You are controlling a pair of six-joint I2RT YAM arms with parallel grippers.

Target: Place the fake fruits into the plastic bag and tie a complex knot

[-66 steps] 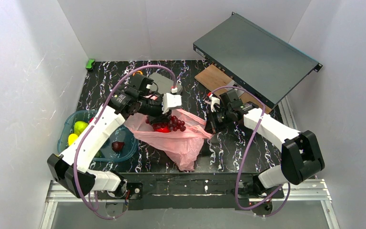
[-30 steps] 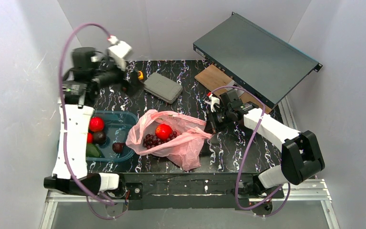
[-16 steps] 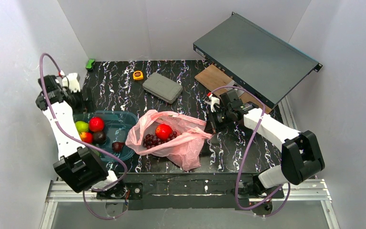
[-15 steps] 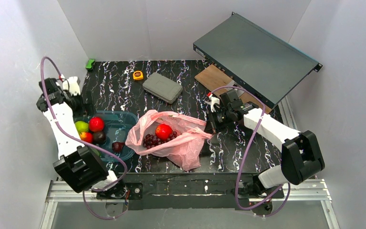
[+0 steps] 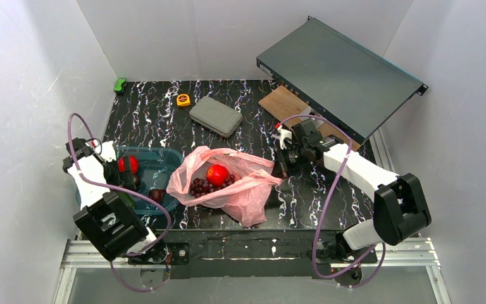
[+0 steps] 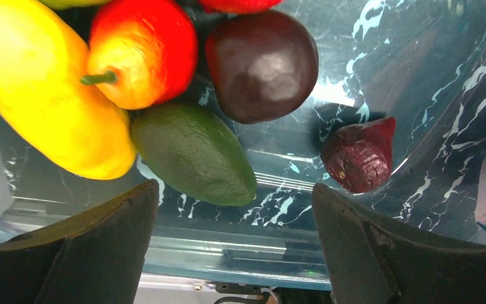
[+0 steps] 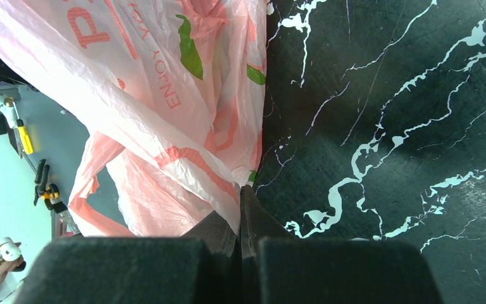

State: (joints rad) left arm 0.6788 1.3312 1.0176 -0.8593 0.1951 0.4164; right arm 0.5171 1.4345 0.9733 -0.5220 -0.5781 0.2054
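The green fruit's loose end (image 6: 233,182) points at the gap between my left gripper's open fingers. I should keep going down until the fingers are on both sides of the green fruit's middle (image 6: 193,155), and then close them.
The pink plastic bag (image 5: 237,190) lies open at the table's middle, with a round red fruit (image 5: 217,174) and a purple grape bunch (image 5: 202,186) inside. My right gripper (image 5: 283,166) is shut on the bag's right edge; in the right wrist view the pink film (image 7: 164,114) is pinched at the fingertips (image 7: 242,193). My left gripper (image 6: 233,193) hangs open low over the teal tub (image 5: 164,158), nothing between its fingers. Under it lie a yellow fruit (image 6: 44,101), a red-orange one (image 6: 142,50), a green one (image 6: 193,152) and two dark maroon ones (image 6: 262,63) (image 6: 359,154). No knot shows.
A grey case (image 5: 215,116) and a yellow tape measure (image 5: 183,99) lie behind the bag. A small green thing (image 5: 120,84) sits at the back left corner. A dark flat box (image 5: 338,73) rests tilted over a wooden board (image 5: 283,104) at the back right.
My left arm has swung from above the bag down and toward the near edge, over the tub. The right arm and the bag have not moved.
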